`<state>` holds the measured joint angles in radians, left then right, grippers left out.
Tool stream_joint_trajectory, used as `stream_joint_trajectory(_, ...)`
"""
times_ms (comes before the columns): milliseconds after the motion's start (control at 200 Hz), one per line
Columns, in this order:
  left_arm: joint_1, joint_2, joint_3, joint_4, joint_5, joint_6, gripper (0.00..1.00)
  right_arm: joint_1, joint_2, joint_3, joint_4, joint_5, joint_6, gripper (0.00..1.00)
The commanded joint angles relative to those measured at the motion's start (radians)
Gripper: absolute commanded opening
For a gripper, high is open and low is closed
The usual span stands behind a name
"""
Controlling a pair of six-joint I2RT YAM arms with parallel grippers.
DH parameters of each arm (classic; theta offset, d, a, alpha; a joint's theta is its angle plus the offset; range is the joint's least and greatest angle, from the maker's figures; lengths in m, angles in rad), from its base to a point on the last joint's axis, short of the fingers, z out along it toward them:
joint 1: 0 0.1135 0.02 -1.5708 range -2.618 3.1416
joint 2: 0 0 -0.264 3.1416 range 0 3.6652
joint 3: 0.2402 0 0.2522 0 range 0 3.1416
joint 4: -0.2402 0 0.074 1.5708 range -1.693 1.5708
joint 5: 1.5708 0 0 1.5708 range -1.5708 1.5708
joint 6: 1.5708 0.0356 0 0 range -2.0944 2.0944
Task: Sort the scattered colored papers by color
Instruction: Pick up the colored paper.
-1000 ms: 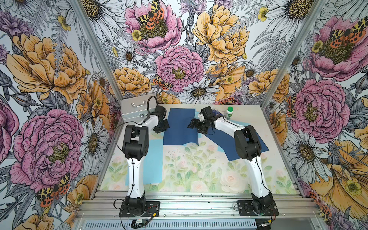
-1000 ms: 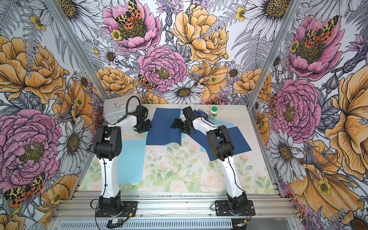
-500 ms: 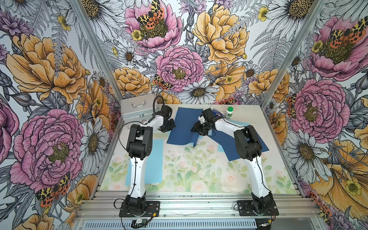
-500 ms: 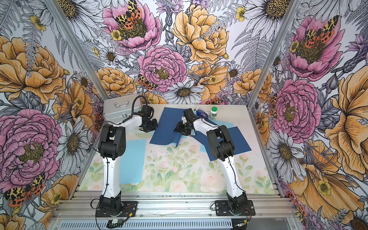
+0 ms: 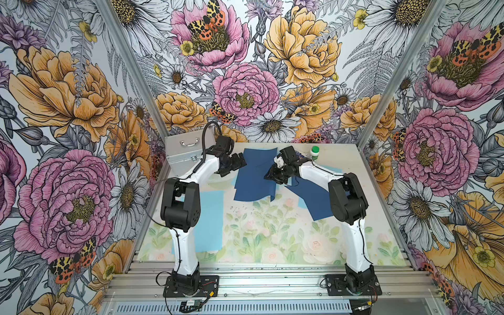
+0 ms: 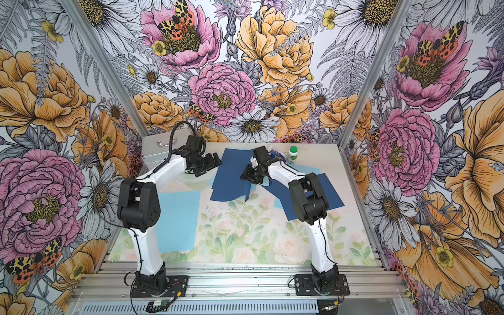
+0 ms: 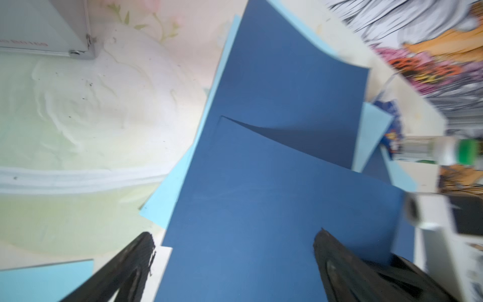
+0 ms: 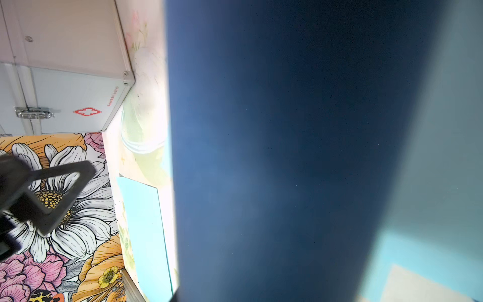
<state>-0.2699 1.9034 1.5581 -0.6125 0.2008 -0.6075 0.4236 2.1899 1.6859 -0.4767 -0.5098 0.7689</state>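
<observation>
The upper navy sheet is held up on its right side by my right gripper, and its front edge is still free. My left gripper (image 5: 241, 183) should therefore turn round and grip that front edge (image 5: 265, 198) next.
Among the colored papers, a dark navy sheet (image 5: 252, 181) (image 6: 230, 182) lies curled mid-table at the back, over another navy sheet (image 5: 259, 156). My right gripper (image 5: 270, 176) (image 6: 246, 176) is shut on its right edge. That sheet fills the right wrist view (image 8: 287, 157) and hides the jaws. My left gripper (image 5: 240, 161) (image 7: 235, 243) stands open at the sheet's left edge, holding nothing, with navy paper (image 7: 261, 196) below it. A third navy sheet (image 5: 313, 200) lies under the right arm. A light blue sheet (image 5: 210, 218) (image 6: 177, 218) lies front left, and more light blue (image 7: 167, 198) peeks from under the navy.
A silver case (image 5: 185, 152) stands at the back left. A green-capped bottle (image 5: 315, 152) and a crinkled blue packet (image 6: 275, 155) sit at the back, right of the papers. A clear plastic dish (image 7: 78, 170) lies between the case and the papers.
My left gripper carried the navy sheet's left edge rightwards, then opened and let go. My right gripper closed on the sheet's right edge; the sheet now curls at its near corner.
</observation>
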Motion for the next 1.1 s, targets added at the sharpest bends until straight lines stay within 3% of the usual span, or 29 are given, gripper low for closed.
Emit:
stream_joint_trajectory(0, -0.064, -0.121, -0.182, 0.188, 0.105, -0.185, 0.98, -0.013, -0.062, -0.034, 0.051, 0.008, 0.024, 0.38)
stream_joint_trajectory(225, -0.228, -0.245, -0.541, 0.583, 0.118, -0.524, 0.98, -0.021, -0.097, -0.059, 0.08, 0.058, 0.036, 0.38)
stream_joint_trajectory(325, -0.287, -0.251, -0.638, 0.761, 0.104, -0.654, 0.98, -0.021, -0.106, -0.076, 0.084, 0.083, 0.034, 0.38)
stream_joint_trajectory(530, -0.357, -0.282, -0.715, 0.873, -0.001, -0.755, 0.98, -0.026, -0.12, -0.107, 0.103, 0.129, 0.038, 0.38)
stream_joint_trajectory(751, -0.371, -0.245, -0.839, 1.217, -0.09, -0.918, 0.98, -0.026, -0.145, -0.154, 0.157, 0.141, 0.071, 0.38)
stream_joint_trajectory(921, -0.374, -0.13, -0.837, 1.438, -0.059, -1.027, 0.98, -0.026, -0.158, -0.169, 0.177, 0.159, 0.09, 0.38)
stream_joint_trajectory(1096, -0.397, -0.056, -0.822, 1.463, -0.06, -1.068, 0.98, -0.027, -0.173, -0.185, 0.187, 0.176, 0.096, 0.38)
